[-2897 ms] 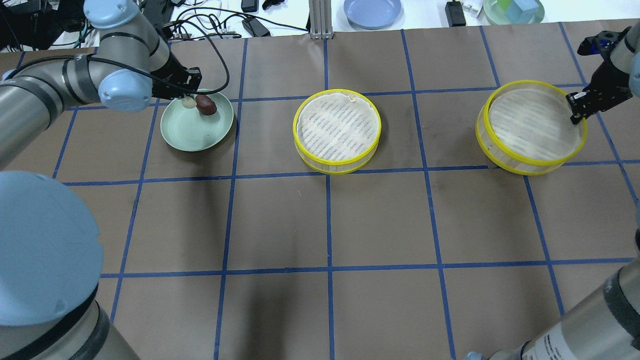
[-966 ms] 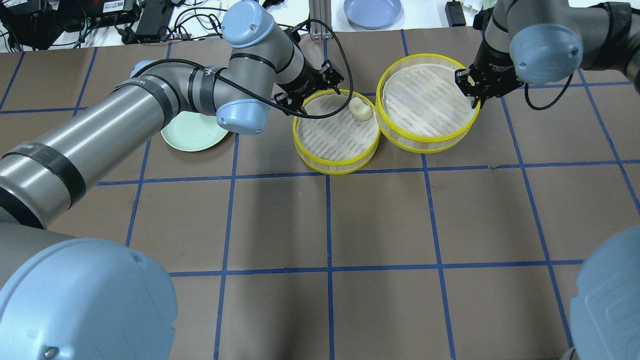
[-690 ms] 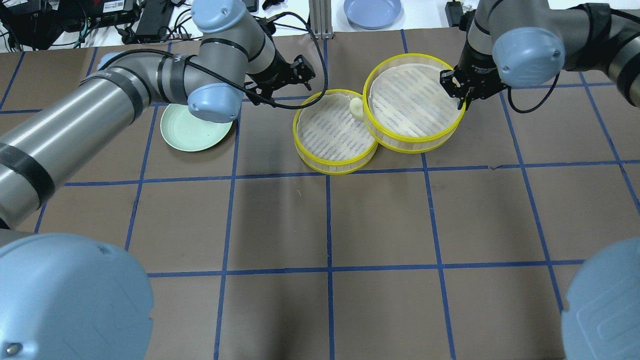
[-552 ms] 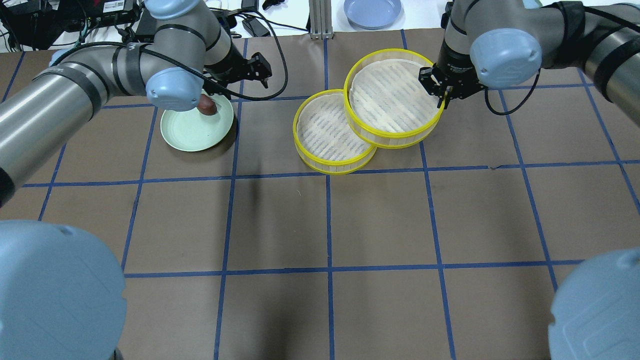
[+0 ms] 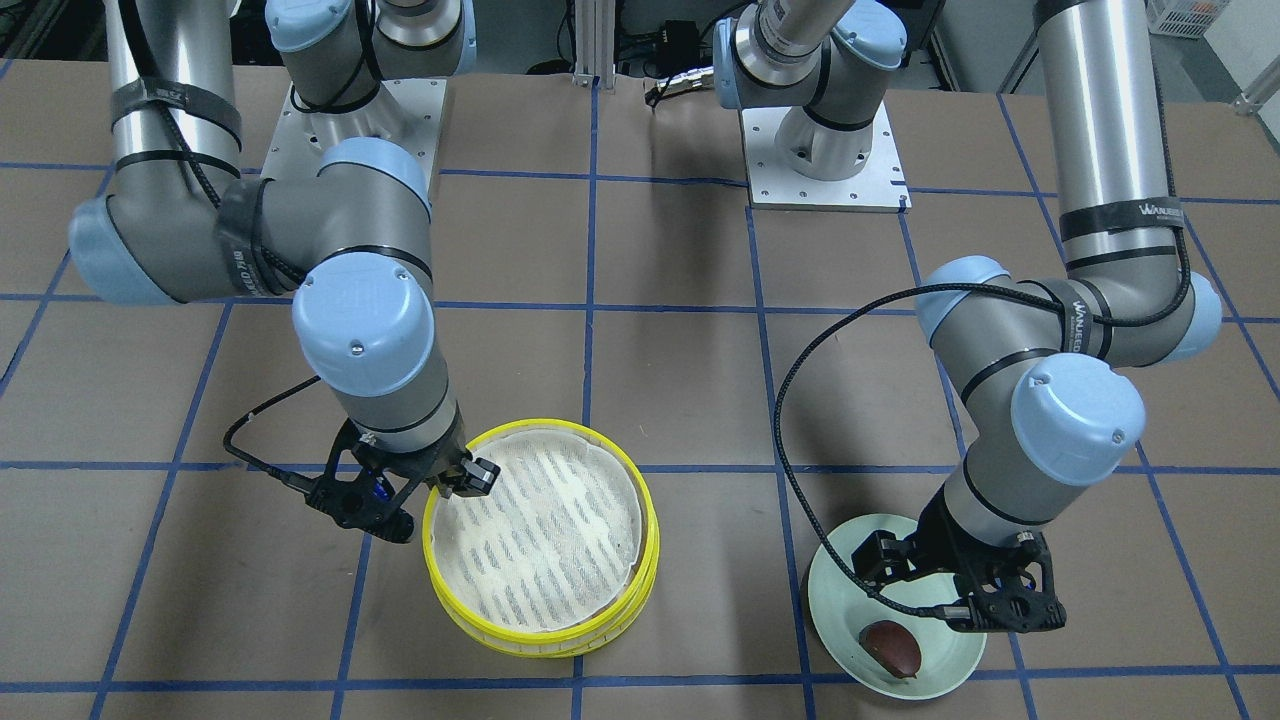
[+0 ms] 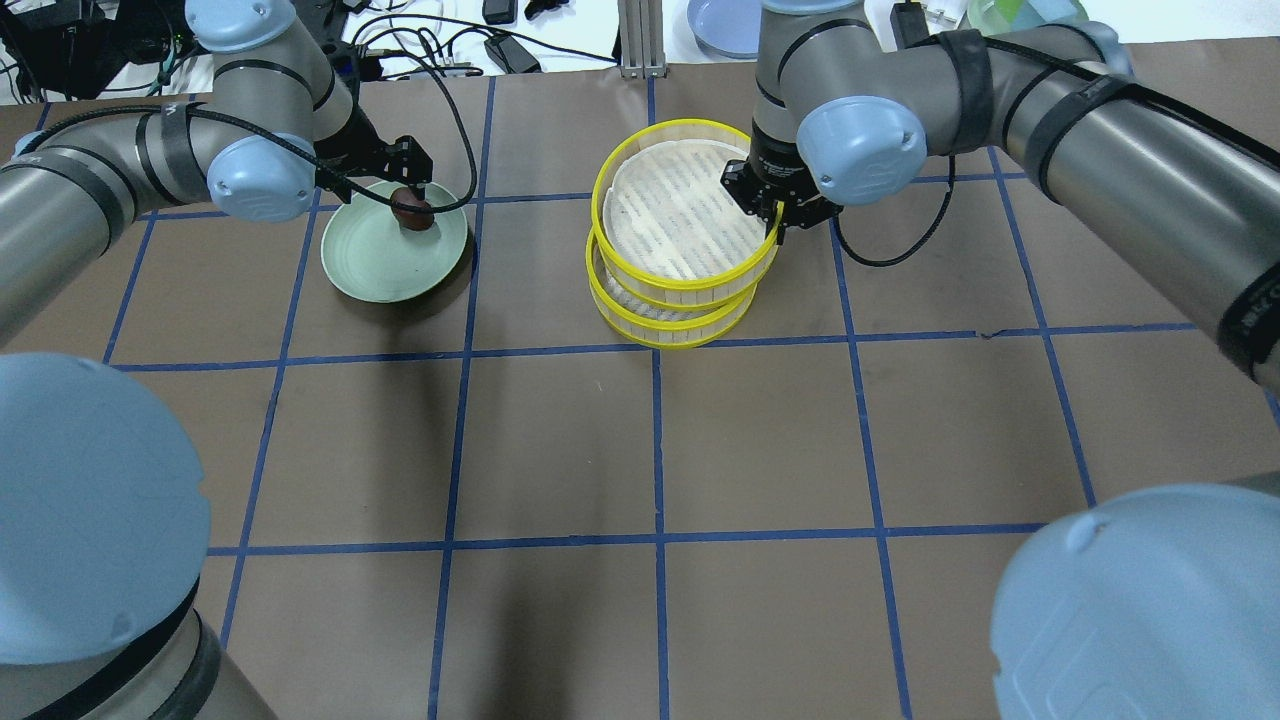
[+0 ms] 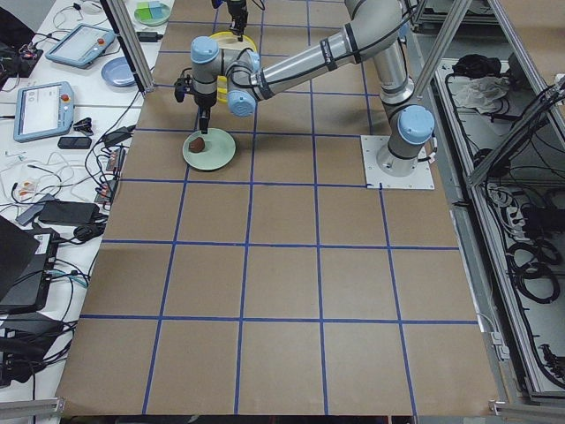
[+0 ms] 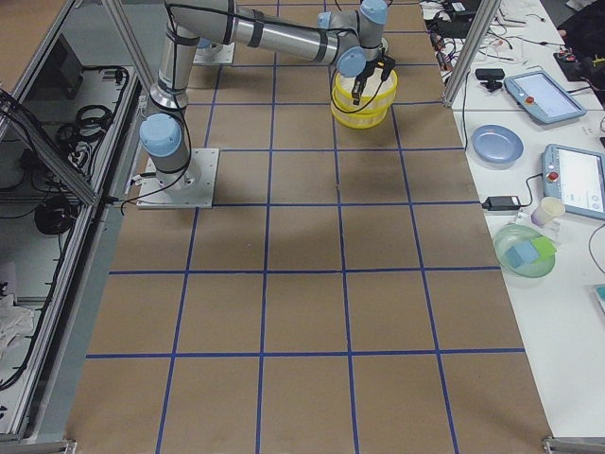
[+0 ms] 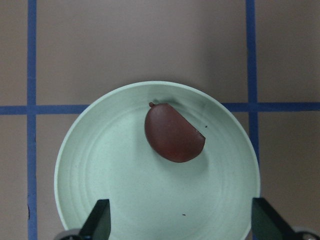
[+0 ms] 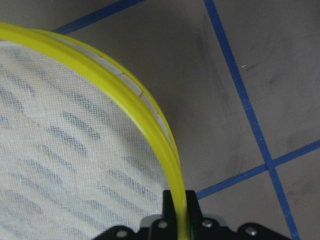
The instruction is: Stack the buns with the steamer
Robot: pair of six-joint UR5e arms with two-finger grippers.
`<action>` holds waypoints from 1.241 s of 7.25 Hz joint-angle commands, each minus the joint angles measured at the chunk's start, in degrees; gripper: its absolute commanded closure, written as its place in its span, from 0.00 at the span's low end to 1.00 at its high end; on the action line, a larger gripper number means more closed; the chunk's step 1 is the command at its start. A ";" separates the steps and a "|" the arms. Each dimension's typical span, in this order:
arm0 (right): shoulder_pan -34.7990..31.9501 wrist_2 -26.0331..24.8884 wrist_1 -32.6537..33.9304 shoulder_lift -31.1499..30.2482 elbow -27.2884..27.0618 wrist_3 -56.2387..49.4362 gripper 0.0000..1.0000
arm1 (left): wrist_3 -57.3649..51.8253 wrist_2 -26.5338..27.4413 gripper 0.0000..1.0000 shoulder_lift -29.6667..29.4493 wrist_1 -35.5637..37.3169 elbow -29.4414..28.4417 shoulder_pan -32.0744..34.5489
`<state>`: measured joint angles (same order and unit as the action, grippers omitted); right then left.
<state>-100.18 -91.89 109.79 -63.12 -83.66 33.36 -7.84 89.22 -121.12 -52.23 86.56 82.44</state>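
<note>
The brown bun (image 5: 890,648) has plump, smooth skin drawn into a small nub (image 9: 151,104), so its body should narrow and bulge at the bun's nub end when I lift it.
The upper yellow-rimmed steamer (image 6: 680,200) sits over the lower steamer (image 6: 660,325), a little offset; it also shows in the front view (image 5: 540,530). My right gripper (image 6: 775,215) is shut on the upper steamer's rim (image 10: 125,85). The cream-white bun is hidden under the upper steamer. The dark reddish-brown bun (image 6: 411,210) lies on the pale green plate (image 6: 380,265). My left gripper (image 9: 182,222) is open and empty just above the plate, beside the brown bun (image 9: 174,134).
A blue plate (image 6: 745,20), cables and chargers lie on the white bench past the table's far edge. A green bowl with blocks (image 8: 525,251) and tablets stand on the side bench. Brown paper with blue tape lines covers the table.
My left gripper left the cream bun in the middle steamer and went back over the plate. My right gripper carried the second steamer leftward over the first, covering the cream bun.
</note>
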 commanded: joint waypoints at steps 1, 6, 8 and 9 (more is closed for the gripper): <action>-1.07 -0.30 -0.72 1.59 1.14 1.36 1.00 | -1.30 -0.27 0.10 -3.67 5.01 0.10 -0.79; -0.81 -0.22 -0.99 2.39 0.78 0.57 1.00 | -0.42 -3.35 0.18 -8.07 10.57 -0.69 -0.79; -0.72 -0.66 -0.99 2.39 0.78 0.48 0.98 | -0.51 -3.35 0.80 -8.35 10.49 -0.60 -0.79; -0.64 -0.66 -0.99 2.30 0.87 0.48 0.95 | -0.77 -3.18 1.00 -8.35 10.48 -0.60 -0.79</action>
<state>-100.91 -92.48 108.80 -60.76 -82.85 33.85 -8.38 85.92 -129.38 -41.75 85.94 81.65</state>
